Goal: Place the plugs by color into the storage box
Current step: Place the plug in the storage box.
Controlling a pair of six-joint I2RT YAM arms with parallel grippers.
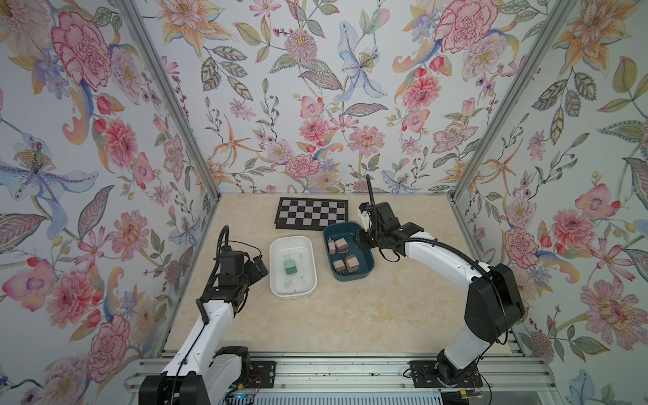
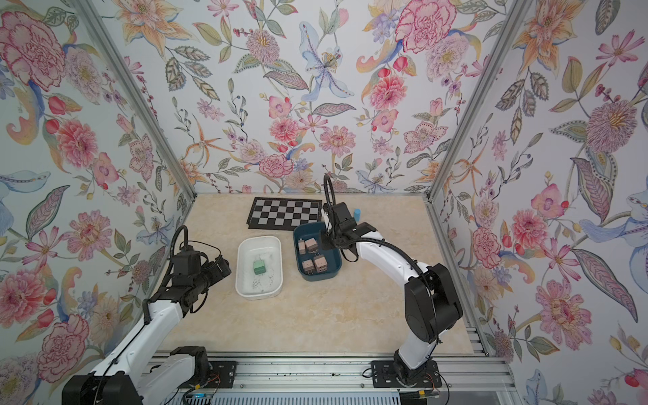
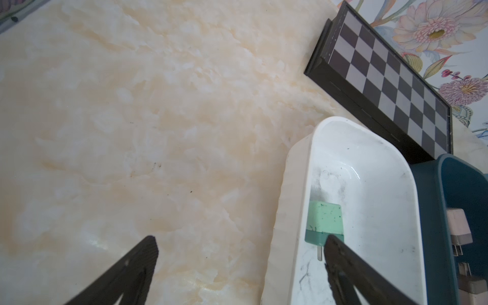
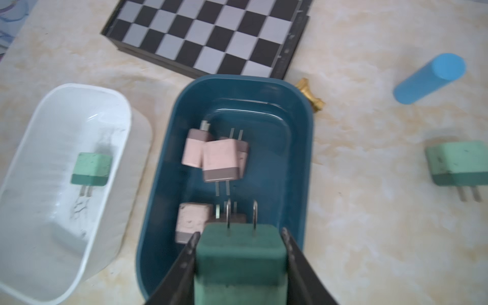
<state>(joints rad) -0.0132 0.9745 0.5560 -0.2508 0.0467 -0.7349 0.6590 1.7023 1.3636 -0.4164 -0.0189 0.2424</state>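
Note:
A green plug (image 1: 290,266) in the white tub matches the one I carry, so my right gripper should keep going there until it's above the tub's clear near end (image 1: 294,285).
My right gripper (image 4: 240,233) is shut on a mint green plug (image 4: 240,253), prongs pointing away from the wrist, above the near end of the dark blue tub (image 4: 307,158). Several pink plugs (image 4: 219,161) lie inside that tub (image 1: 350,278). In both top views a white tub (image 1: 292,239) beside it holds one green plug (image 1: 289,266). Another green plug (image 4: 458,165) lies on the table on the blue tub's far side from the white one. My left gripper (image 3: 240,237) is open and empty beside the white tub (image 3: 295,184). Both of its fingers (image 3: 340,253) are outside that tub, to the left of it.
A chessboard (image 1: 312,213) lies at the back, just behind both tubs. A light blue cylinder (image 4: 429,78) and a small brass piece (image 4: 310,93) lie on the marble table behind the blue tub. Floral walls close in three sides.

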